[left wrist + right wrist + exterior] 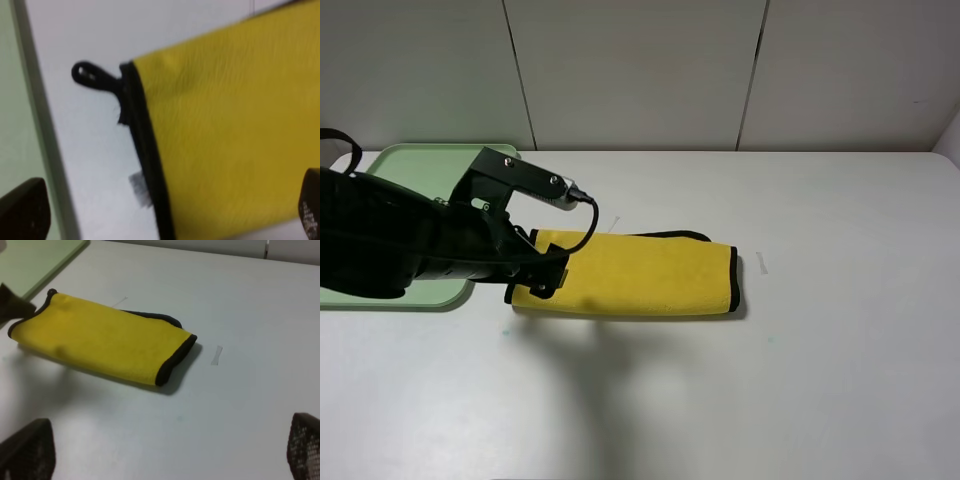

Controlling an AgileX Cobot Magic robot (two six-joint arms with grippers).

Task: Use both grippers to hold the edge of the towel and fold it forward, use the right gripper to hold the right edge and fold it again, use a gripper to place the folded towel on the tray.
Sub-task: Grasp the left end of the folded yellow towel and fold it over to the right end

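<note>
The towel's black end trim (142, 130) slants across the left gripper's open fingers, so the robot should back off, turn square to the towel and lower those fingers astride that towel edge (157, 187).
A folded yellow towel (640, 275) with black trim lies on the white table, its long side running left to right. My left gripper (535, 280) hovers over the towel's left end, open and holding nothing. In the left wrist view the towel (225, 125) fills the right part of the frame, with its black hanging loop (92, 77) on the table, and the gripper (167, 210) has its fingers spread wide to either side of the towel's end. My right gripper (165, 450) is open and empty, set back from the towel (105, 340). It does not show in the exterior high view.
A light green tray (410, 165) sits at the back left, just left of the towel, partly covered by my left arm. It also shows in the left wrist view (15, 125) and the right wrist view (35, 260). A small tape mark (761, 262) lies right of the towel.
</note>
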